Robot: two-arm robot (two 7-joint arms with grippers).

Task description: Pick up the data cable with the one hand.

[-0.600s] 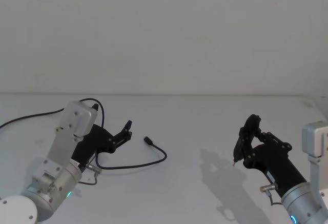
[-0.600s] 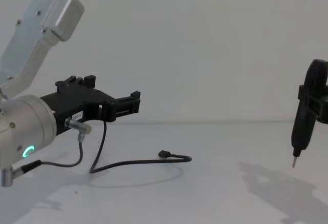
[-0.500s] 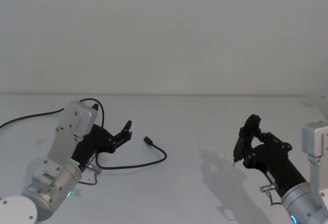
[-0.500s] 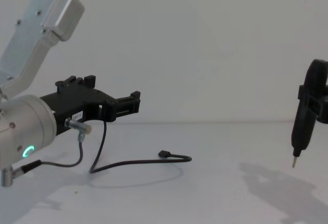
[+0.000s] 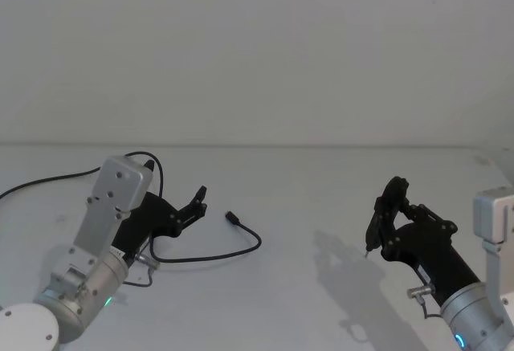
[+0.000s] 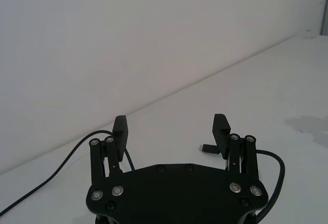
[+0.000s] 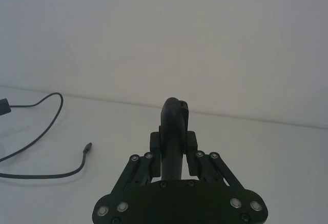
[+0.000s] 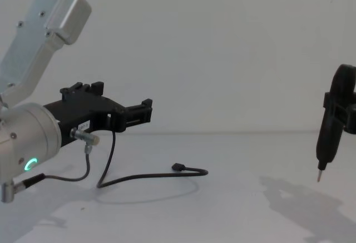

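The plug end [image 8: 178, 167] will stay curved and stick out when the robot lifts it, because the data cable's hooked bend [image 8: 204, 172] stands clear of its shadow.
The data cable [image 5: 255, 238] is a thin black cord lying in a curve on the white table, ending in a small black plug [image 5: 231, 219]. From the side, the data cable [image 8: 194, 170] arches partly above the table, its shadow apart below it. My left gripper [image 5: 197, 205] hovers just left of the plug, open and empty. In the left wrist view, the plug [image 6: 207, 148] sits beyond the left gripper [image 6: 170, 124], near one fingertip. Far to the right, my right gripper [image 5: 392, 208] is shut on a black pen-like tool [image 8: 327, 140], held off the table.
The cable's far run [image 5: 40, 184] trails off the table's left edge behind my left arm. A short wrist lead with silver plugs [image 8: 84, 137] hangs under the left wrist. The white table [image 5: 321, 198] meets a plain wall behind.
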